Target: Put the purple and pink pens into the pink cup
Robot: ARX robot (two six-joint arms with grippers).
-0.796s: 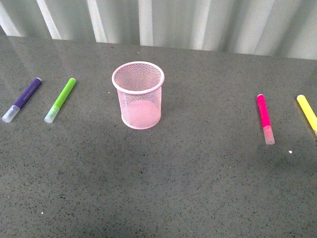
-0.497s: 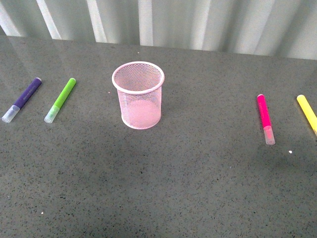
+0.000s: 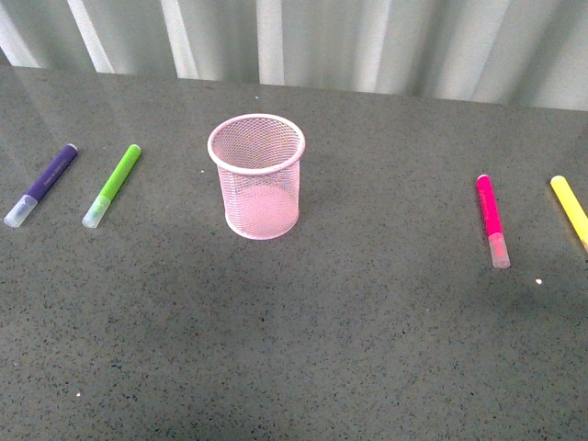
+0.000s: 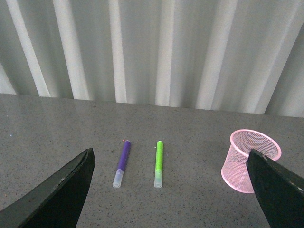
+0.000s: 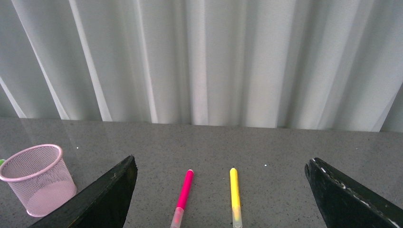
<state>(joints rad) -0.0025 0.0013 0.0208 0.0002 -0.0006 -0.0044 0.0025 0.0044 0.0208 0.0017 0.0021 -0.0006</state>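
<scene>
The slim purple pen (image 3: 41, 186) is far narrower than the pink cup's opening (image 3: 256, 143), so it will lean against the cup's rim when the robot lowers it in.
The pink cup (image 3: 257, 175) stands upright and empty on the grey table, left of centre. The purple pen (image 3: 41, 184) lies flat at the far left. The pink pen (image 3: 491, 219) lies flat at the right. Neither arm shows in the front view. In the left wrist view my left gripper (image 4: 171, 190) is open, its fingers wide apart, with the purple pen (image 4: 121, 162) and the cup (image 4: 249, 160) ahead of it. In the right wrist view my right gripper (image 5: 221, 199) is open, with the pink pen (image 5: 183, 196) lying between its fingers and the cup (image 5: 38, 178) off to one side.
A lime-green marker (image 3: 112, 185) lies beside the purple pen. A yellow marker (image 3: 571, 209) lies at the right edge, beside the pink pen. Pale curtains (image 3: 303, 37) hang behind the table's far edge.
</scene>
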